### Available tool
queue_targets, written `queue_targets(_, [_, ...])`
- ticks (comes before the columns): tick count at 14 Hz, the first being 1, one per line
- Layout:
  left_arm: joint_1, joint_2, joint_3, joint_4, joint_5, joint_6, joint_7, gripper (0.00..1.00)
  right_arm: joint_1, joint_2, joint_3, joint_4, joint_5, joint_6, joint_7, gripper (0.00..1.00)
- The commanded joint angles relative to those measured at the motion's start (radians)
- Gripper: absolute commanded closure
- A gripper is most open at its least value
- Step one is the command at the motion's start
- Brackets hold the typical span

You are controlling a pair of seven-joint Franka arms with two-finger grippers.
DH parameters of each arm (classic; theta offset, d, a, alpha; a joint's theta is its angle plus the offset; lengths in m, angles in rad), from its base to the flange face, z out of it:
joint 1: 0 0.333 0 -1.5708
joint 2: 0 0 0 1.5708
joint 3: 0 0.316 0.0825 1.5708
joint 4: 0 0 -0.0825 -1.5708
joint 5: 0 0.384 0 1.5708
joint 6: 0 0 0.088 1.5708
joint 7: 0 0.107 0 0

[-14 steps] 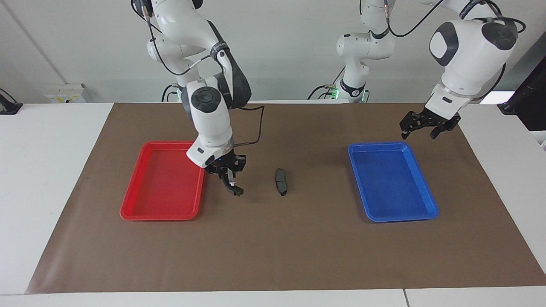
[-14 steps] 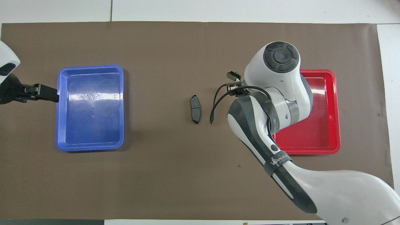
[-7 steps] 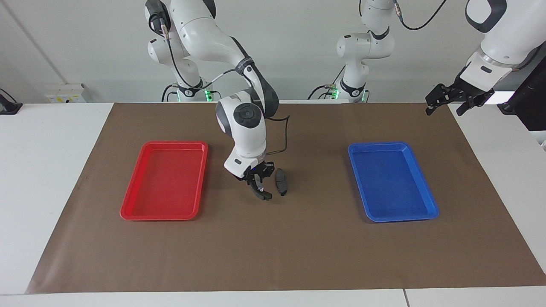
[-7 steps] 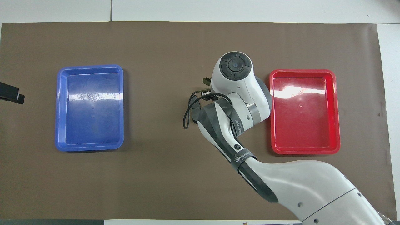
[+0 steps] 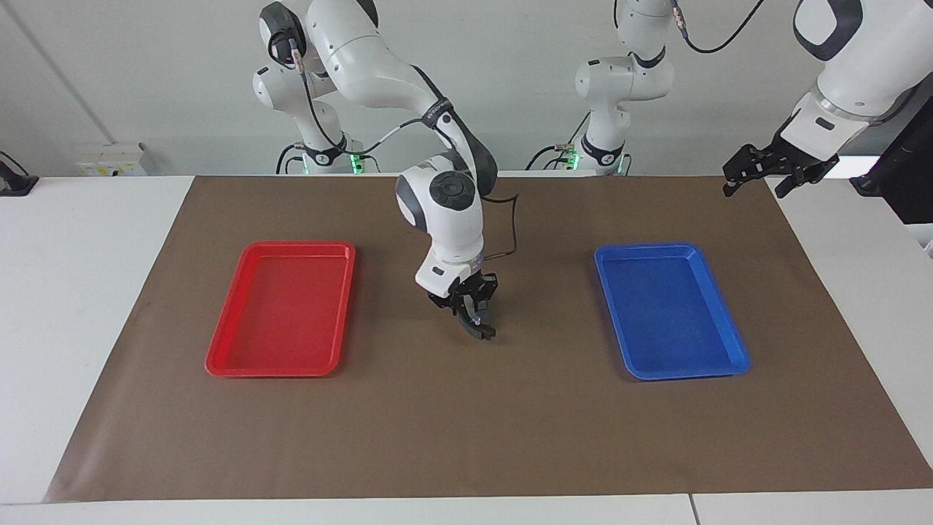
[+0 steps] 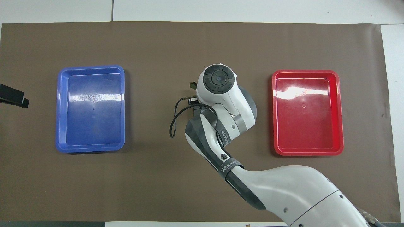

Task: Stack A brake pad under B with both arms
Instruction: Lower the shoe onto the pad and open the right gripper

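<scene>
I should keep lowering B with my right gripper until it rests on A brake pad, because B's curved end [image 5: 480, 332] hangs low over the mat's middle and is clear of both trays.
My right gripper [image 5: 474, 318] is shut on B [image 5: 482, 332], a thin black curved piece with a small pale spot. It holds B low over the middle of the brown mat, between the two trays. That is the spot where the A brake pad lay. The pad is now hidden under the gripper and B in the facing view, and under the right arm [image 6: 221, 104] in the overhead view. I cannot tell whether B touches it. My left gripper [image 5: 754, 187] is open, empty and raised over the mat's corner at the left arm's end; its tip shows in the overhead view [image 6: 14, 99].
A red tray [image 5: 280, 368] lies empty toward the right arm's end and a blue tray [image 5: 685, 373] lies empty toward the left arm's end. A brown mat [image 5: 466, 437] covers the table. A cable loop [image 6: 173, 123] hangs off the right wrist.
My right gripper has carried B from beside the red tray to over the pad, now covering it. My left gripper has risen and drawn back from the blue tray toward the mat's corner.
</scene>
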Motion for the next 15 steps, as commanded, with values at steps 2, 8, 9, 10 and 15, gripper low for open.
queue_targets(2, [0.007, -0.013, -0.006, -0.013, 0.004, -0.013, 0.01, 0.01, 0.016, 0.018, 0.003, 0.011, 0.005, 0.01, 0.023, 1.0])
queue_targets(8, [0.007, -0.013, -0.014, -0.014, 0.004, -0.016, 0.007, 0.01, 0.016, 0.02, 0.003, -0.015, 0.007, 0.013, 0.028, 1.0])
queue_targets(9, [0.007, -0.013, -0.012, -0.014, 0.004, -0.016, 0.006, 0.01, 0.014, 0.021, 0.003, -0.015, 0.007, 0.012, 0.028, 1.0])
queue_targets(10, [0.009, -0.013, -0.012, -0.014, 0.004, -0.015, 0.006, 0.01, 0.017, 0.021, 0.003, -0.016, 0.007, 0.012, 0.035, 1.0])
queue_targets(15, [0.009, -0.013, -0.012, -0.014, 0.004, -0.015, 0.006, 0.01, 0.017, 0.017, 0.003, -0.049, 0.005, 0.036, 0.047, 1.0])
